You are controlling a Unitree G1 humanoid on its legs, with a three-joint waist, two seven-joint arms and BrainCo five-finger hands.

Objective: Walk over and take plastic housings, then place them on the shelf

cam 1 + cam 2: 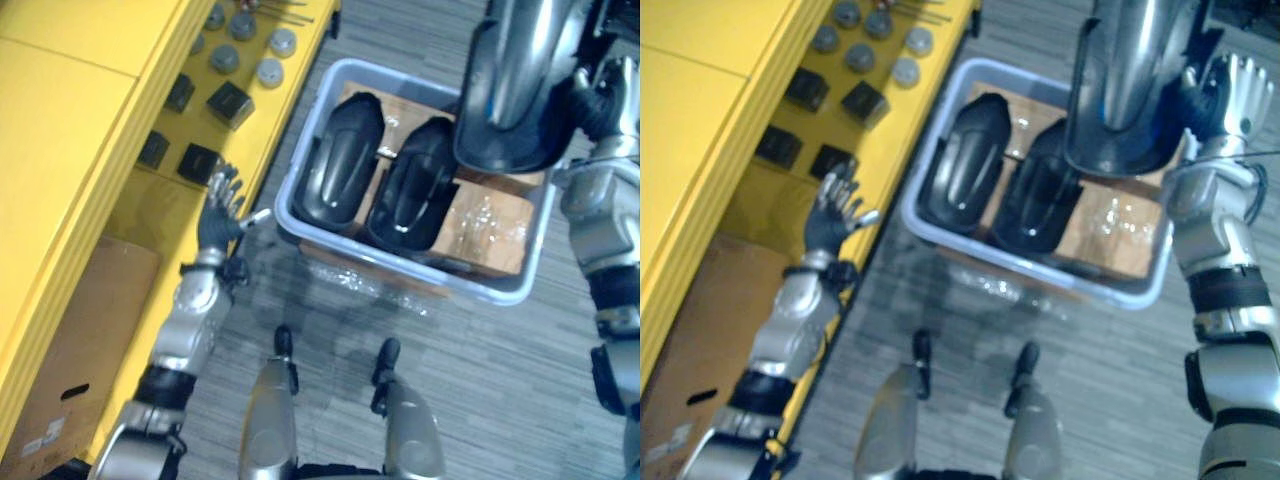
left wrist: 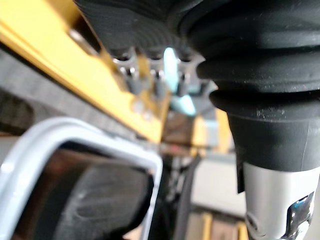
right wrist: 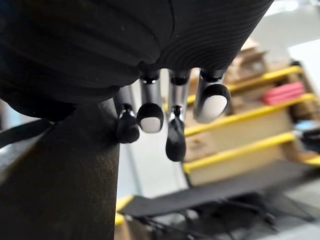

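Observation:
The large black housing [image 1: 522, 88] has a raised rim [image 1: 512, 165] curving round it, so it will sit like an empty open tray when the robot lowers it onto the shelf.
A large black plastic housing [image 1: 515, 80] hangs high above the grey bin [image 1: 290, 195]. My right hand [image 1: 1230, 95] is shut on its right edge. In the right wrist view the curled fingers [image 3: 150, 117] lie against the dark housing [image 3: 60, 175]. Two more black housings [image 1: 340, 165] [image 1: 415, 190] lie side by side in the bin, on brown cardboard [image 1: 490, 230]. My left hand [image 1: 220, 210] is open with fingers spread, holding nothing, at the front edge of the yellow shelf [image 1: 90, 120] just left of the bin. The left wrist view shows the bin rim [image 2: 75, 130] close by.
On the shelf's lower level sit several small black blocks [image 1: 230, 103] and grey round parts [image 1: 270, 72]. A cardboard box [image 1: 80, 340] stands under the shelf at lower left. Grey striped floor [image 1: 480, 370] surrounds the bin.

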